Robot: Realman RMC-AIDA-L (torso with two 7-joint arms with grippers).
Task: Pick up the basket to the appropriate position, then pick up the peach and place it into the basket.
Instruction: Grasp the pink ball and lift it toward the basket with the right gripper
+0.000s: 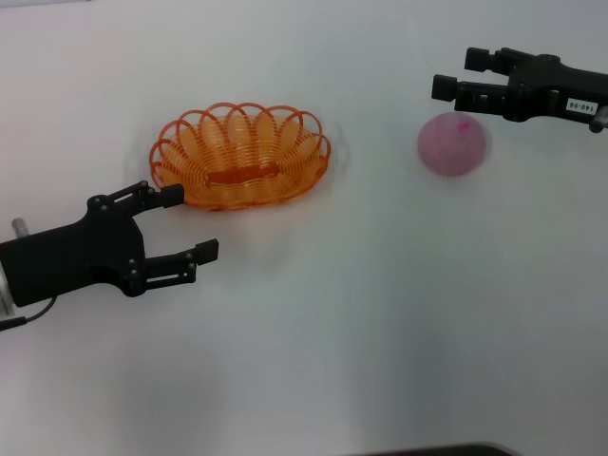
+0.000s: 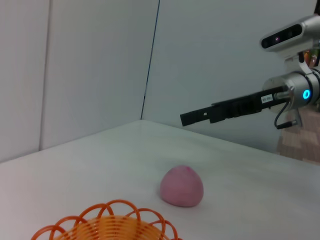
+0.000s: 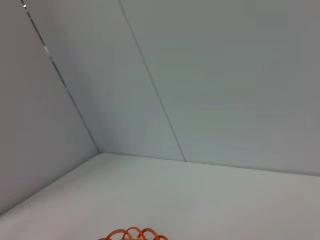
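Note:
The peach is lower and nearer than my right gripper, which points level. I should pull the gripper back, tilt its fingers down and lower them around the peach (image 1: 452,146).
The orange wire basket (image 1: 240,157) sits on the white table, left of centre, with nothing in it. Just in front of its left end hovers my left gripper (image 1: 190,223), open; one fingertip (image 1: 172,196) is right at the rim, and whether it touches I cannot tell. The pink peach (image 1: 452,142) rests on the table to the right of the basket, apart from it. My right gripper (image 1: 458,74) is open just beyond and above the peach, holding nothing. The left wrist view shows the basket rim (image 2: 107,225), the peach (image 2: 182,186) and the right gripper (image 2: 200,116) above it. A bit of the basket rim (image 3: 132,234) shows in the right wrist view.
The white table (image 1: 332,313) runs to grey walls (image 3: 200,75) at the back. A dark edge (image 1: 437,449) shows at the table's near side.

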